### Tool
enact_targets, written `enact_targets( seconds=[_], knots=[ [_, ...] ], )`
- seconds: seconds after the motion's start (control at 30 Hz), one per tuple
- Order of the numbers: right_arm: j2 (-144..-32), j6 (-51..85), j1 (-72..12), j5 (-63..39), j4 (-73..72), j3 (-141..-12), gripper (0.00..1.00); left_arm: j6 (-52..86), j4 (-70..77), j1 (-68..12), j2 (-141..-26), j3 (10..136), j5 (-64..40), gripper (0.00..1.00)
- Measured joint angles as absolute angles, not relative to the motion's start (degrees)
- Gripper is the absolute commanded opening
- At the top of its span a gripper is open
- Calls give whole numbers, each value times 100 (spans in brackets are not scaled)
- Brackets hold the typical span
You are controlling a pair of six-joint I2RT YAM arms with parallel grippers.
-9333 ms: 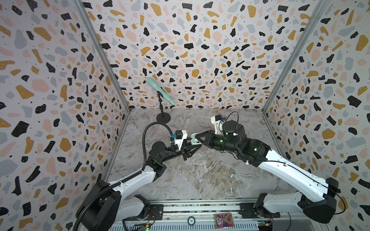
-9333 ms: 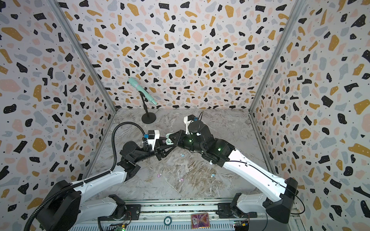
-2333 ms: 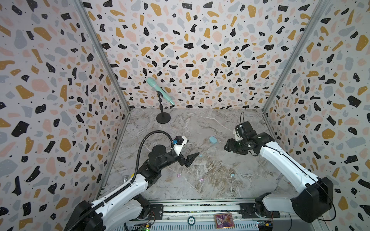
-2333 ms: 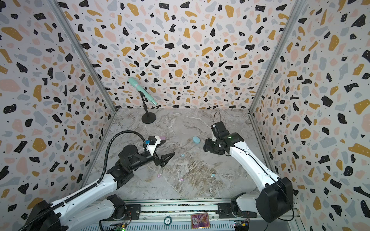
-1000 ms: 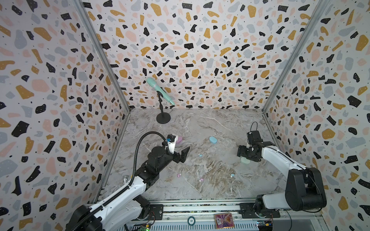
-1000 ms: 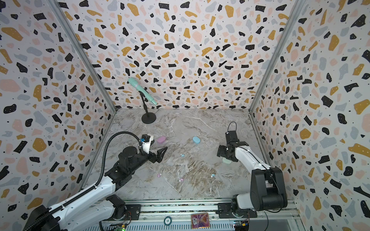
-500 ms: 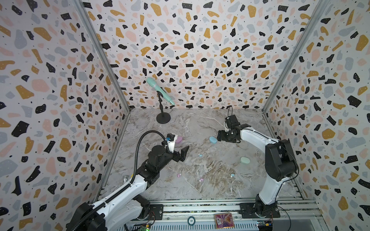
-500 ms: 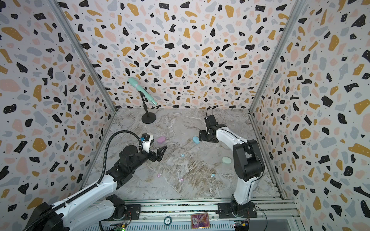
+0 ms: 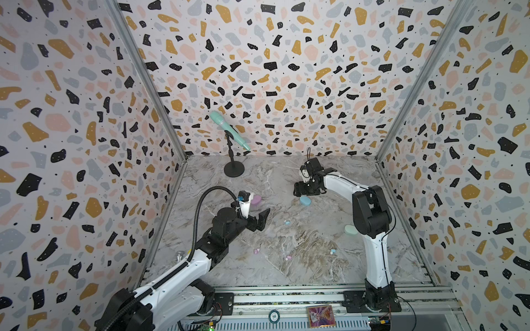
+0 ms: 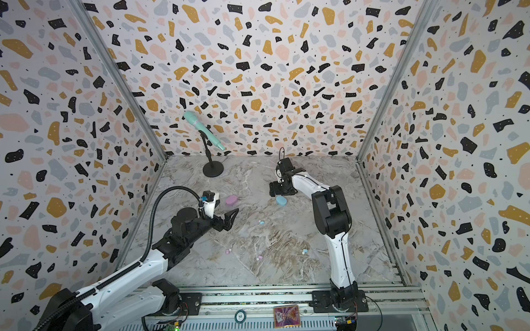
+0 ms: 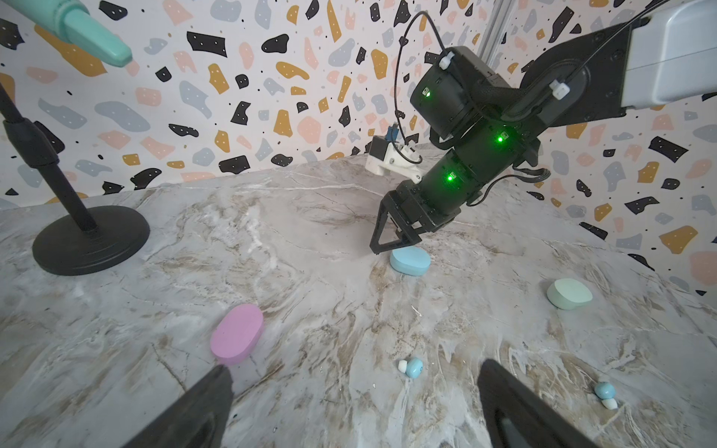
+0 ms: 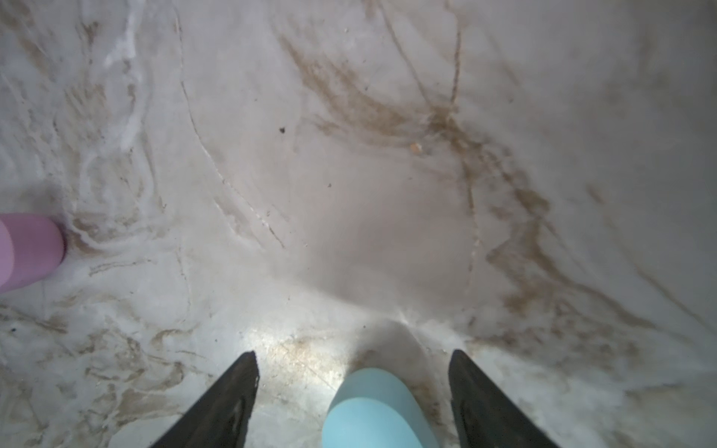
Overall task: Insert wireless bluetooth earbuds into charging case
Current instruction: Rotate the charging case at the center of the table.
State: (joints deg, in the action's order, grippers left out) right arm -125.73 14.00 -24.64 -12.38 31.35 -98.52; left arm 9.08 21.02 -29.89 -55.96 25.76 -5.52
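Observation:
The blue charging case has its narrow end (image 9: 301, 198) pointing at my right gripper, so my right gripper should get it turned crosswise and take hold of its ends (image 9: 309, 203) before picking it up.
Several tiny earbuds lie loose on the marble floor: a light blue one (image 9: 287, 222) (image 11: 412, 366), pink ones (image 9: 256, 251) (image 9: 288, 257) and a blue-white one (image 9: 332, 252) (image 11: 605, 393). The blue charging case (image 9: 305, 201) (image 12: 378, 411) lies closed at mid back. My right gripper (image 9: 298, 192) (image 12: 353, 357) is open and low over it, a finger on each side with gaps. The pink case (image 9: 256, 199) (image 11: 236, 333) lies just past my left gripper (image 9: 258, 220) (image 11: 355, 368), which hovers open and empty with the blue earbud ahead of it.
A mint case (image 9: 350, 229) (image 11: 569, 293) lies at the right, partly behind the right arm's elbow. A teal microphone on a black stand (image 9: 233, 169) stands at the back left. Patterned walls close in three sides; a metal rail (image 9: 286, 295) runs along the front.
My right arm left the mint case at the right and swung back and left to the blue case, its jaws now straddling it. The left arm has hardly moved.

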Motion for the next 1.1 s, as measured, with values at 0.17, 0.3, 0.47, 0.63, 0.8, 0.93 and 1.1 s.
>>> enact_targets(
  seconds=[0.17,0.3,0.47,0.63,0.8,0.93,1.1],
  knots=[
    [-12584,1194,-2646,-1358,3391,-9953,78,908,2104,-2982,-5596,2576,-554,100],
    [-12584,1068,-2799,-1400,3533,-9968,78,908,2104,-2967,-5596,2576,-558,100],
    [-12575,1017,-2902,-1339,3686,-9966,81,908,2104,-2967,-5596,2576,-574,100],
    [-12385,1118,-2902,-902,3863,-9955,86,908,2104,-2967,-5596,2576,-585,100],
    [-12154,1151,-2917,-403,4073,-9955,87,908,2104,-2963,-5596,2576,-639,100],
    [-12145,1170,-2934,-183,4292,-9948,87,908,2104,-2963,-5605,2576,-672,100],
    [-12145,1212,-2989,-38,4456,-9933,86,908,2104,-2963,-5631,2576,-703,100]
  ],
)
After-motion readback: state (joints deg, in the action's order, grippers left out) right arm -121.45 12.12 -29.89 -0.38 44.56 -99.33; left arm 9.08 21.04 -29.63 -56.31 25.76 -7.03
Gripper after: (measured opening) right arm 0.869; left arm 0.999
